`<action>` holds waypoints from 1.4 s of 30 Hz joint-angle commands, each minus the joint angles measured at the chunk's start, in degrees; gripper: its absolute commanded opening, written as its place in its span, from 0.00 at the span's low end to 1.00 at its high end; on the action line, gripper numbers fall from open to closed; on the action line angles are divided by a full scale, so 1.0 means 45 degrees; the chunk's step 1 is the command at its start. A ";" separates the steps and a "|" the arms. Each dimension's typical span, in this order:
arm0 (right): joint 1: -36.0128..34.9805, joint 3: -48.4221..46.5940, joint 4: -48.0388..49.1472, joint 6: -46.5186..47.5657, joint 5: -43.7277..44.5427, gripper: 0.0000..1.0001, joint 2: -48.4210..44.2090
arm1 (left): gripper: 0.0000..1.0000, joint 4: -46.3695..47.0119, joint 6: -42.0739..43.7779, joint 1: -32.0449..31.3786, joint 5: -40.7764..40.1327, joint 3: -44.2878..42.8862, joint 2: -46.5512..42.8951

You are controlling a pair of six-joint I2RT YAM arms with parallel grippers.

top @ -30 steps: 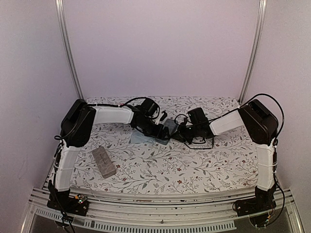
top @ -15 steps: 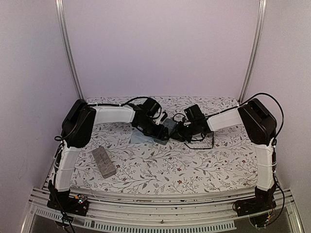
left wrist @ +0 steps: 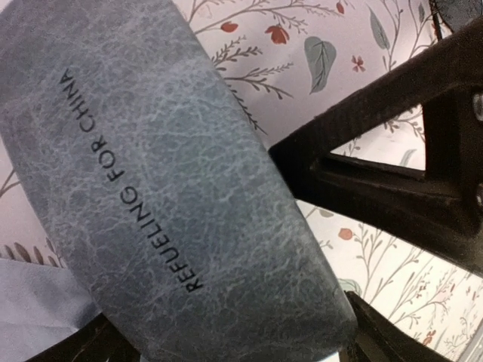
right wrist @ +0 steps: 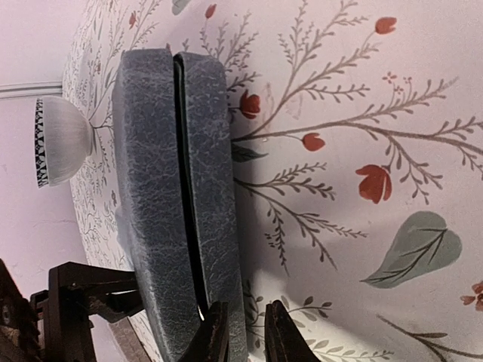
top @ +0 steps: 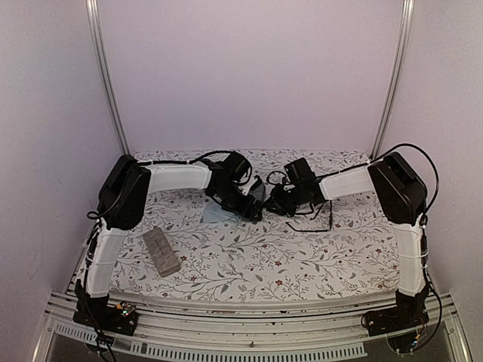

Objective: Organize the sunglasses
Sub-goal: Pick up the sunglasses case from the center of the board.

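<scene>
My left gripper should lift the case [top: 259, 190] before opening it, because my right gripper's fingers are beside the case's narrow slit [right wrist: 189, 181], low over the cover.
My left gripper [top: 253, 202] is shut on the oblong blue-grey case [top: 260, 191] mid-table. In the left wrist view the case [left wrist: 166, 188] fills the frame, with one black finger [left wrist: 377, 177] pressed against its side. My right gripper [top: 276, 200] is at the case's right end. In the right wrist view its fingertips [right wrist: 219, 335] stand a narrow gap apart, at the edge of the case [right wrist: 162, 188], whose two halves show a thin slit. One pair of sunglasses [top: 311, 220] with a thin black frame lies on the cloth under the right arm. The other pair is not visible.
A tan-grey case [top: 161, 251] lies at the front left. A light blue cloth [top: 217, 215] lies under the left wrist. The table [top: 249, 264] has a floral cover. Metal posts stand at the back corners.
My right gripper has moved left and back, closing up to the end of the blue-grey case. The left gripper has shifted slightly to the right.
</scene>
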State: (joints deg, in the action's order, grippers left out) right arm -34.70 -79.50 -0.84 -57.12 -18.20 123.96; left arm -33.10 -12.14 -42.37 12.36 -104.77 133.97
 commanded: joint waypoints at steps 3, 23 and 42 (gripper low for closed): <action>-0.0389 -0.0163 0.0883 0.0250 -0.0720 0.18 0.0420 | 0.83 -0.0262 -0.0024 -0.0499 0.0702 0.0081 0.0373; -0.0375 0.0224 0.1245 0.0593 -0.0848 0.21 0.0363 | 0.62 0.0159 -0.1423 0.0252 0.1454 0.0036 0.0228; -0.0200 0.4552 0.5591 0.1125 -0.1059 0.48 -0.4190 | 0.42 0.2741 -0.1725 0.1378 0.5913 0.2503 -0.2646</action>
State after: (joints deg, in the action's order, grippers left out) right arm -35.64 -62.41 17.23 -52.80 -22.20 112.81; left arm -26.33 -19.07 -36.56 30.39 -95.20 128.07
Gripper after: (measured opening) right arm 0.443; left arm 0.758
